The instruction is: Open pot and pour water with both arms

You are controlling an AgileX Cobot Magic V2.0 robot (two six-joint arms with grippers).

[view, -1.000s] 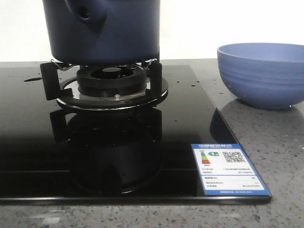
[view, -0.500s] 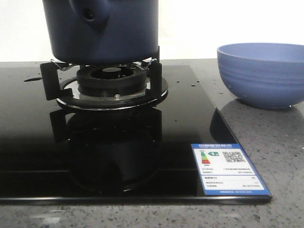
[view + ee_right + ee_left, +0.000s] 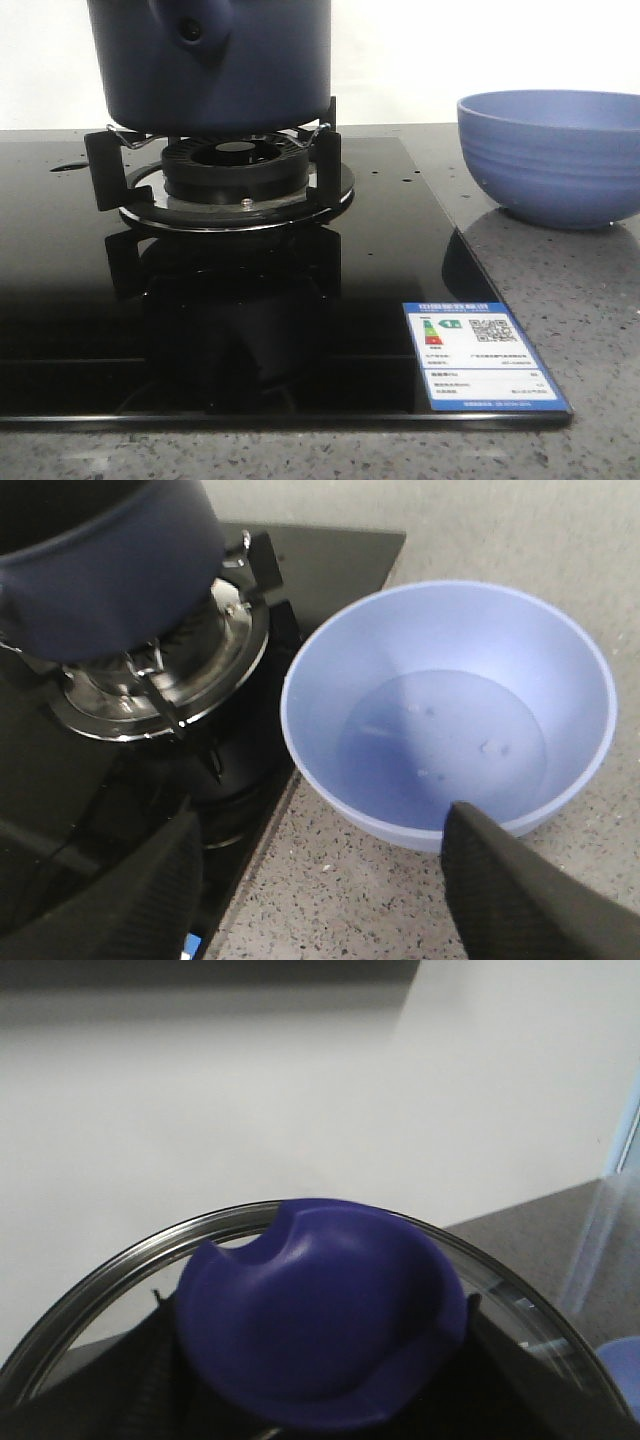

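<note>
The periwinkle bowl point(image 3: 560, 165) has smooth sides that flare out, and the shallow water point(image 3: 446, 745) lies low inside them, so the bowl will empty almost fully and keep just a droplet when the robot pours.
The dark navy pot point(image 3: 215, 65) sits on the gas burner's supports, its handle socket with the round hole facing the front camera; its top is cut off. It also shows in the right wrist view point(image 3: 100, 565). No lid is on it in that view. My left gripper point(image 3: 320, 1405) is shut on the blue knob point(image 3: 320, 1320) of a glass lid point(image 3: 110, 1272) with a steel rim, held up in the air before a white wall. My right gripper point(image 3: 320, 885) is open and empty above the counter, between the stove and the periwinkle bowl point(image 3: 450, 710).
The ribbed periwinkle bowl point(image 3: 550, 155) stands on the speckled counter right of the black glass stove point(image 3: 380, 260) and holds a little water point(image 3: 440, 745). The burner ring point(image 3: 235, 175) is under the pot. A blue energy label point(image 3: 480, 355) sits at the stove's front right corner.
The pot has turned a little on the burner: its socket hole has moved right and its right side has drawn in to the left. The bowl has not moved.
</note>
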